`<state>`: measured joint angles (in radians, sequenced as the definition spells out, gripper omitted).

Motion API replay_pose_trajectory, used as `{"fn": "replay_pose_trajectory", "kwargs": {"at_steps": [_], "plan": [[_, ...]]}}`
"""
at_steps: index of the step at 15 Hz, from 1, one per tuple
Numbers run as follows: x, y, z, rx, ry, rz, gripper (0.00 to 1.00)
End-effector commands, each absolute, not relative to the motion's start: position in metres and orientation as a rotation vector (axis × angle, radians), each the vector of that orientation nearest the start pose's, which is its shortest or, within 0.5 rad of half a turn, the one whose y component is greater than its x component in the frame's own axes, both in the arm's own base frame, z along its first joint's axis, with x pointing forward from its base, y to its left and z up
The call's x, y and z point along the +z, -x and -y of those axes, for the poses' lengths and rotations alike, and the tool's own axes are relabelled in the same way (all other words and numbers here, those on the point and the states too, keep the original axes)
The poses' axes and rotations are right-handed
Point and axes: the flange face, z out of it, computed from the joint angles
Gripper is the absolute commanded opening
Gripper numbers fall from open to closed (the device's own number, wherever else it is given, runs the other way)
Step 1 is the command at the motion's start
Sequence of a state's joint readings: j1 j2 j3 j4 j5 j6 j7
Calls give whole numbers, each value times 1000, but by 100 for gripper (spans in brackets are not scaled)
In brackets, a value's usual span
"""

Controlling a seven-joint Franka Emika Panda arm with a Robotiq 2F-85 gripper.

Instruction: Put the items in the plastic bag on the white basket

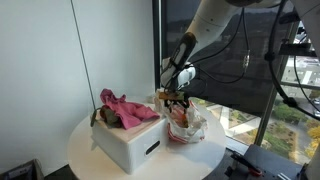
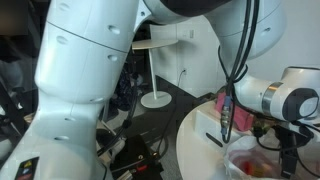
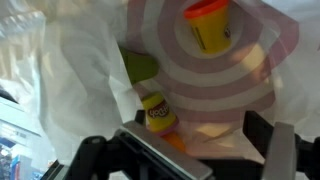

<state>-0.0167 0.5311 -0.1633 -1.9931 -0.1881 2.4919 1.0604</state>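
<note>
Next, I move forward and to my right and center over the orange item (image 3: 176,141) before closing, because my gripper's open fingers hang above the bag's empty bottom (image 3: 218,130) beside that item.
A clear plastic bag (image 1: 186,126) with red ring print sits on the round table next to the white basket (image 1: 128,143). It also shows at the lower edge of an exterior view (image 2: 256,160). In the wrist view the bag (image 3: 250,70) holds a yellow Play-Doh tub with an orange lid (image 3: 207,25), a small yellow Play-Doh tub (image 3: 155,113) and a green item (image 3: 140,66). My gripper (image 1: 178,100) hangs just above the bag's mouth. Its fingers (image 3: 200,138) are apart and hold nothing.
A pink cloth (image 1: 126,108) lies on the basket. The round white table (image 1: 90,140) stands by a dark window. The robot's own white arm (image 2: 90,60) fills much of an exterior view, and a white table base (image 2: 153,98) stands on the floor behind it.
</note>
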Motion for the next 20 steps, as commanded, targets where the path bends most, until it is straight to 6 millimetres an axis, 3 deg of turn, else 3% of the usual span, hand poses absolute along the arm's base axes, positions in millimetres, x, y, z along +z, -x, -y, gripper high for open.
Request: {"fn": "replay_pose_trajectory", "kwargs": {"at_steps": [1,5,8,13,16,20], "plan": [[168,-616,140,-107,2858,-1683,100],[141,-619,166,-103,2825,-1682,100],[141,-628,159,-127,2792,-1634,100],[160,-648,136,-228,2822,-1509,100],[150,-653,130,-231,2850,-1481,100],[125,-650,143,-209,2892,-1507,100]]}}
